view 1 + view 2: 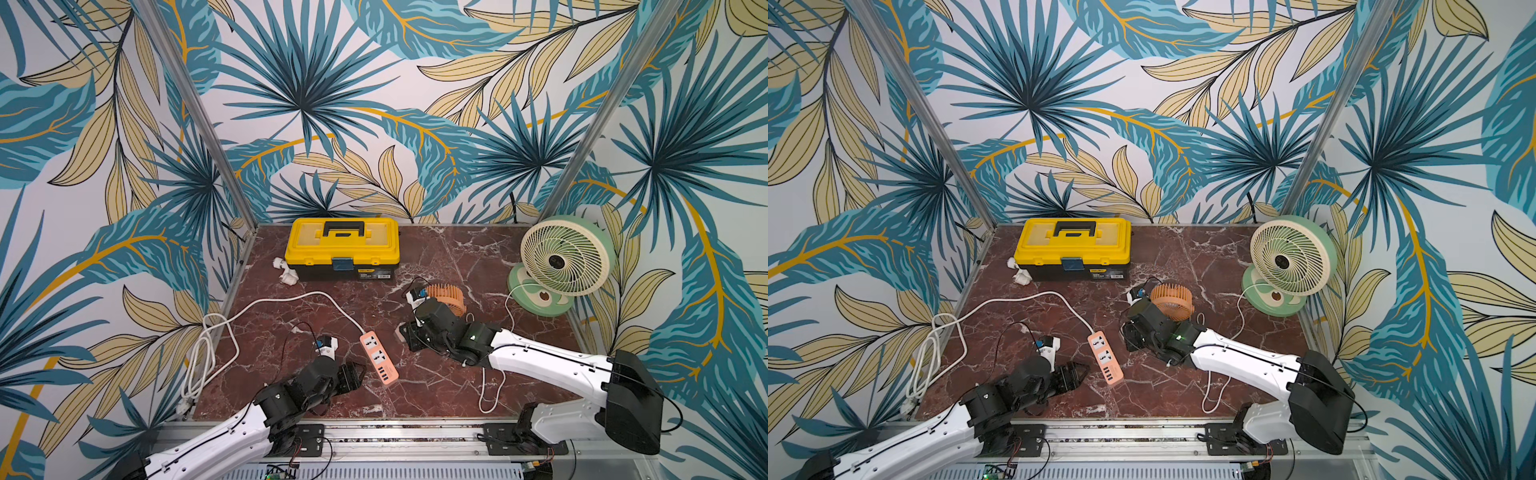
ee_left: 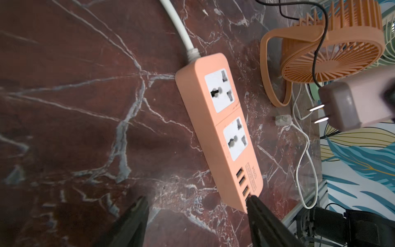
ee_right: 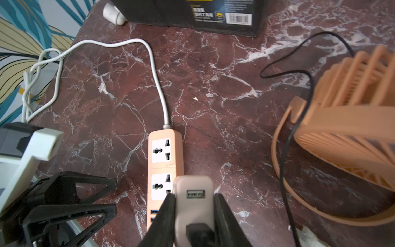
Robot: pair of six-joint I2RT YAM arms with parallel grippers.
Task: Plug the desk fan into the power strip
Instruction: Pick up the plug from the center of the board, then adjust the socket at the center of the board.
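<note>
The power strip (image 1: 380,359) lies slanted and unheld beside the adapter's pins (image 2: 319,114), so my right gripper should back off while my left gripper takes and straightens the power strip.
The power strip (image 1: 378,357) (image 1: 1105,358) (image 2: 222,119) (image 3: 165,169) lies flat at the table's middle, both sockets empty, its thick white cord (image 1: 291,297) running off to the left. My left gripper (image 1: 357,374) (image 2: 196,198) is open at the strip's USB end, both fingertips just short of the strip. My right gripper (image 1: 405,334) (image 3: 193,195) is shut on a pale wall adapter (image 2: 346,107) (image 3: 193,196), hovering just right of the strip with its two prongs (image 2: 318,114) pointing at it. A black cord leaves the adapter toward the small orange desk fan (image 1: 449,297) (image 3: 346,132).
A yellow toolbox (image 1: 343,245) sits at the back with a white fitting (image 1: 286,272) beside it. A larger green fan (image 1: 561,262) stands at the back right; its thin white cable ends in a loose plug (image 2: 283,119). The strip's cord coils (image 1: 199,357) over the left edge.
</note>
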